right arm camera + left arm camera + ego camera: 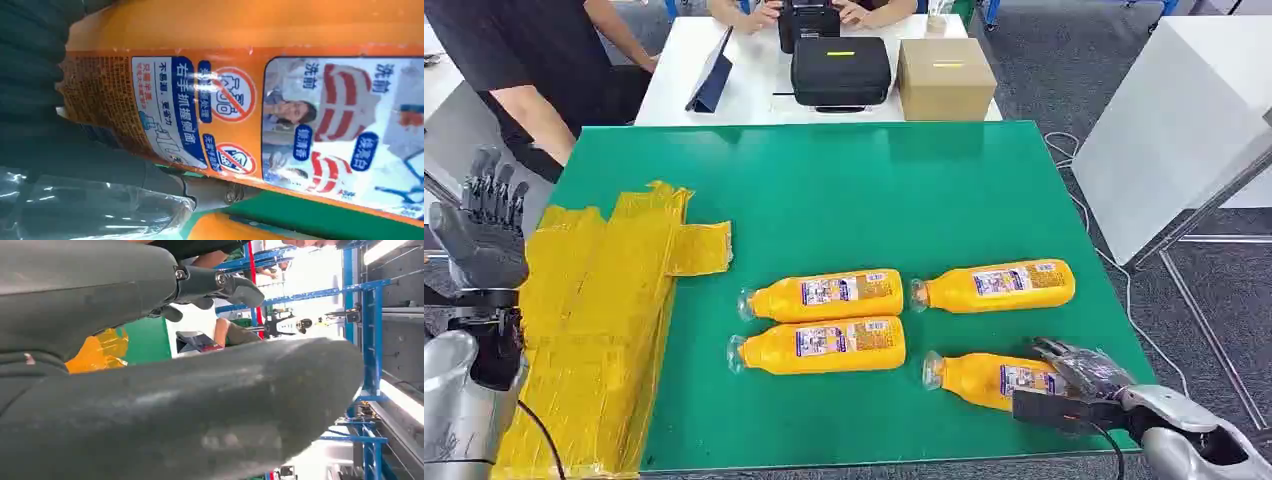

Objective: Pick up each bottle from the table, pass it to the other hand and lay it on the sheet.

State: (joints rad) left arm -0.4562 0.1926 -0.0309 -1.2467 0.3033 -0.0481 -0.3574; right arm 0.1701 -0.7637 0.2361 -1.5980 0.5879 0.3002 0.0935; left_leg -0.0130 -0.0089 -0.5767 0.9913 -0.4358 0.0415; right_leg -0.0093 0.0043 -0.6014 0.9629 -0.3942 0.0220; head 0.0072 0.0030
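Note:
The front orange bottle (978,378) has a small-print label (1029,381) on top, so I expect a big logo label to be hidden underneath when I pass it.
Several orange bottles with clear caps lie on the green table (844,190): two side by side in the middle (829,295) (824,345), one further right (999,285), and one near the front edge (984,378). My right hand (1074,385) grips the base end of that front bottle, which still lies on the table. Up close in the right wrist view, its label (250,100) sits against my hand (60,125), with a finger under it. My left hand (484,230) is raised, open and holding nothing, beside the crumpled yellow sheet (594,320). The sheet (100,350) lies to the right of the left hand (200,410).
Behind the green table stands a white table with a black case (840,70), a cardboard box (946,78) and a tablet (712,75). A person (534,70) sits at the far left corner, another person's hands (759,12) at the back. A white panel (1184,120) stands to the right.

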